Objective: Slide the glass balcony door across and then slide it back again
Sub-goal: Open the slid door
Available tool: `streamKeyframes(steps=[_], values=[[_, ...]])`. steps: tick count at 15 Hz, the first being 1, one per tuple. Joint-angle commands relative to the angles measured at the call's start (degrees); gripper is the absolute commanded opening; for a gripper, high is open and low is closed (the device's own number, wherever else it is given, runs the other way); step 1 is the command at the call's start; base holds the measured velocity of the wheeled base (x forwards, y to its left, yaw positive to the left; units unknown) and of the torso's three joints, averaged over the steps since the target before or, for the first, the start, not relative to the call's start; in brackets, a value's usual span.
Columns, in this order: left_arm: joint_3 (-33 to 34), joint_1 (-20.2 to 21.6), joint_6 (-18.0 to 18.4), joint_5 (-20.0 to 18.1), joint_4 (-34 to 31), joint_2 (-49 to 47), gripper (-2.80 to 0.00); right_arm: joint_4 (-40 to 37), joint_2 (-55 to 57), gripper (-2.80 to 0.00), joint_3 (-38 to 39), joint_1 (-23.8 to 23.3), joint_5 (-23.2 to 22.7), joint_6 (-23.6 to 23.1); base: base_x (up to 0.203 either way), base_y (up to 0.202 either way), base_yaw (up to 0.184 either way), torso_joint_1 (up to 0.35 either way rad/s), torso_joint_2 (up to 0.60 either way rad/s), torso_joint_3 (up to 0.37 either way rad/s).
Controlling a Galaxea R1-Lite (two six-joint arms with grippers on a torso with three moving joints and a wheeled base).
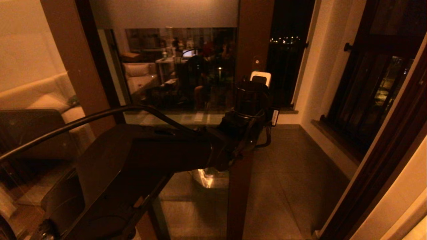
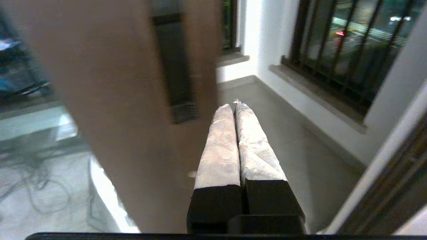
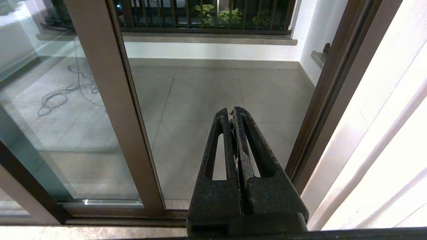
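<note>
The left gripper's closed fingers reach past the stile's edge (image 2: 218,92) into the open gap, so the robot should move them back to the dark handle slot (image 2: 176,76) before it slides the door.
The glass balcony door (image 1: 166,83) has a frosted top band and a brown stile (image 1: 248,50) running down the middle of the head view. My left arm (image 1: 186,150) reaches from the lower left to that stile, and its wrist hides the fingers there. In the left wrist view my left gripper (image 2: 235,106) is shut, with nothing between its grey-wrapped fingers (image 2: 220,150). Its tips lie beside the stile's edge (image 2: 126,116), just off the dark handle slot (image 2: 173,66). My right gripper (image 3: 232,111) is shut and empty, hanging low before the open gap beside the stile (image 3: 110,100).
Past the stile the doorway opens onto the tiled balcony floor (image 1: 293,173). A dark barred window (image 1: 373,96) and its sill line the right wall. The brown door jamb (image 3: 327,100) stands at the right. A loose cable (image 3: 63,96) lies on the floor behind the glass.
</note>
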State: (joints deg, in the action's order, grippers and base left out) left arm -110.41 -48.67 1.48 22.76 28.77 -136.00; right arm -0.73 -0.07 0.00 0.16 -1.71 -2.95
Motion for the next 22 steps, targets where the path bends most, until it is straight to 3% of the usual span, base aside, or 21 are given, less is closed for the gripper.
streamKeyframes(steps=[1, 4, 6, 8, 10, 18, 22], values=[[0.0, 0.7, 0.0, 0.1, 0.3, 0.1, -2.80, 0.0, 0.1, -2.80, 0.0, 0.0, -0.1, 0.0, 0.000, 0.000, 0.000, 0.000, 0.00, 0.000], [0.1, 0.1, 0.0, -0.5, 1.5, 0.7, -2.80, 0.0, 0.1, -2.80, 0.0, 0.0, -0.1, 0.0, 0.000, 0.000, 0.000, 0.000, 0.00, 0.000], [0.3, -2.6, 0.0, -1.2, 1.2, 2.3, -2.80, 0.0, 0.1, -2.80, 0.0, 0.0, -0.1, 0.0, 0.000, 0.000, 0.000, 0.000, 0.00, 0.000], [0.5, -5.4, 0.0, -4.5, 0.0, 3.5, -2.80, 0.0, 0.1, -2.80, 0.0, 0.0, -0.1, 0.0, 0.000, 0.000, 0.000, 0.000, 0.00, 0.000], [0.0, -5.5, 0.0, -7.3, -1.5, 2.5, -2.80, 0.0, 0.1, -2.80, 0.0, 0.0, -0.1, 0.0, 0.000, 0.000, 0.000, 0.000, 0.00, 0.000], [-0.5, 6.3, -0.1, -9.9, 2.8, -3.5, -2.80, 0.0, 0.1, -2.80, 0.0, 0.0, -0.1, 0.0, 0.000, 0.000, 0.000, 0.000, 0.00, 0.000], [-0.5, 6.4, 0.0, -9.8, 2.8, -3.4, -2.80, -0.1, 0.1, -2.80, 0.0, 0.0, -0.1, 0.0, 0.000, 0.000, 0.000, 0.000, 0.00, 0.000]])
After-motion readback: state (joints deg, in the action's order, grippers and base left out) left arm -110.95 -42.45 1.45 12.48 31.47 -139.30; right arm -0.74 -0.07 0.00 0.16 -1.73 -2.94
